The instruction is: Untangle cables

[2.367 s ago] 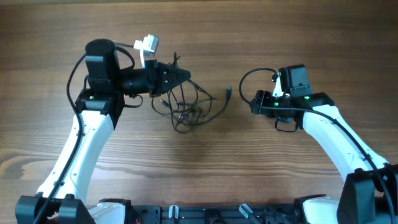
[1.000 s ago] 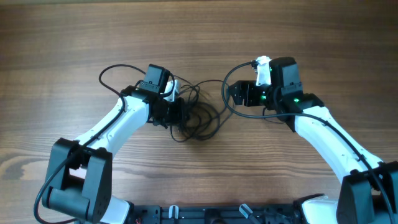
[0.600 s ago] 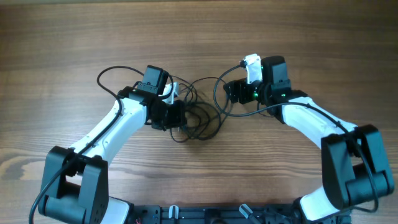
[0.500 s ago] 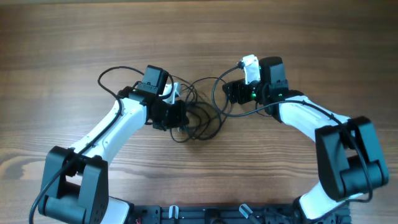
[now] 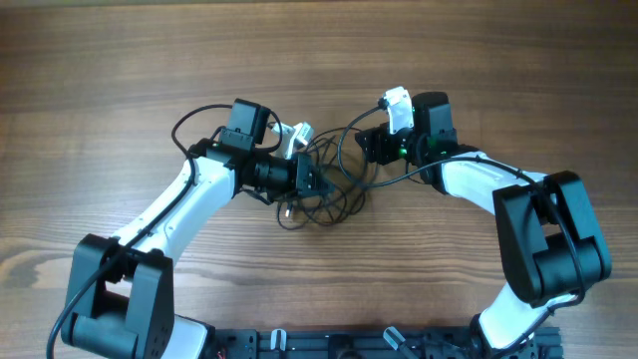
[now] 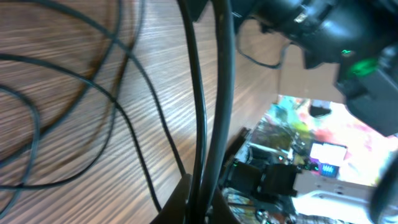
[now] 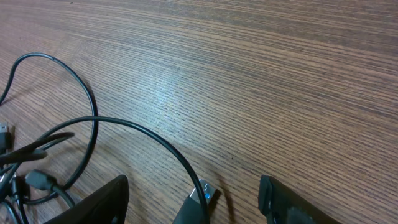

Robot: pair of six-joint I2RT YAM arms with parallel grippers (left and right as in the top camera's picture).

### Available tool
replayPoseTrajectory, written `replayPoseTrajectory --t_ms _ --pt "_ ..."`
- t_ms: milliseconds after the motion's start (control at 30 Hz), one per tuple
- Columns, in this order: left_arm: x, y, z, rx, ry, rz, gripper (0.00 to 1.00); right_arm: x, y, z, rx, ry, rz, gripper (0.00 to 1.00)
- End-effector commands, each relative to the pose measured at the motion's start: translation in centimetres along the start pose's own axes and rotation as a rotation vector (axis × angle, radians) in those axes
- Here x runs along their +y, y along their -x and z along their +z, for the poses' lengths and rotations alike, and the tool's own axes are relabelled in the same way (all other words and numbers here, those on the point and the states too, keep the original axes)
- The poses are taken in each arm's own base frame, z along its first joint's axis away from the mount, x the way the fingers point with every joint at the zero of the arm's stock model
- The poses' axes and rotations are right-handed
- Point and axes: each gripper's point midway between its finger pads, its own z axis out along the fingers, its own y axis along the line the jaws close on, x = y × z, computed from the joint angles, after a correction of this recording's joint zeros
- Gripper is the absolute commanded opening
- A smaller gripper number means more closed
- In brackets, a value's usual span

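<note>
My left gripper is holding its strands of cable over bunched loops near the USB plug, so it should move back while my right gripper pulls the plug's cable away.
The cables are thin black wires tangled in loose loops on the wooden table between my two arms. My left gripper is at the tangle's left side. In the left wrist view it is shut on two cable strands that run up from its jaws. My right gripper is at the tangle's upper right. In the right wrist view it is open, low over the table, and a cable's silver USB plug lies between its fingers. More loops lie to its left.
The wooden table extends bare all round the tangle. A thicker black arm cable loops beside the left wrist. Arm bases sit at the front edge.
My left gripper has turned and pushed to the right into the tangle, and the strands there have shifted. My right gripper has edged slightly left toward the tangle.
</note>
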Motion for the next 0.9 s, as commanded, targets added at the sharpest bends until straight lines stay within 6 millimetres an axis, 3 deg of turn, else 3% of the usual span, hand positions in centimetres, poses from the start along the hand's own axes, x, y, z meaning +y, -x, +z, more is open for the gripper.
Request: replayPoseTrajectory --t_ms 0,133,233,333,433,467,500,567,800,867 --pt "-2.7 -0.3 -0.6 0.018 -0.134 0.071 0.04 0.2 -0.7 0.7 0.02 0.019 0.011 0.68" --pt "-5.0 -0.8 -1.1 0.045 -0.263 0.155 0.04 0.2 -1.0 0.7 0.029 0.017 0.014 0.65" --pt "-5.4 -0.7 -1.5 0.034 -0.269 0.171 0.04 0.2 -1.4 0.7 0.049 0.016 0.022 0.65" --pt "-5.7 0.0 -3.1 -0.023 -0.269 0.21 0.04 -0.1 -2.5 0.6 0.082 -0.003 0.036 0.62" --pt "-6.0 0.6 -4.8 -0.078 -0.267 0.229 0.04 -0.6 -2.8 0.6 0.096 -0.028 0.041 0.48" --pt "-6.1 0.7 -5.0 -0.086 -0.266 0.234 0.04 -0.6 -2.8 0.6 0.095 -0.028 0.041 0.36" --pt "-6.0 0.7 -5.1 -0.089 -0.262 0.234 0.04 -0.6 -2.8 0.6 0.093 -0.029 0.054 0.19" --pt "-5.1 0.8 -4.9 -0.095 -0.212 0.204 0.04 -1.0 -2.7 0.6 0.088 -0.058 0.126 0.04" --pt "-0.7 0.1 -4.2 -0.092 0.02 0.101 0.04 -0.9 -2.0 0.3 0.066 -0.056 0.255 0.04" --pt "1.3 -0.3 -4.1 -0.084 0.136 0.059 0.04 0.0 -0.5 -1.0 0.037 -0.026 0.26 0.04"
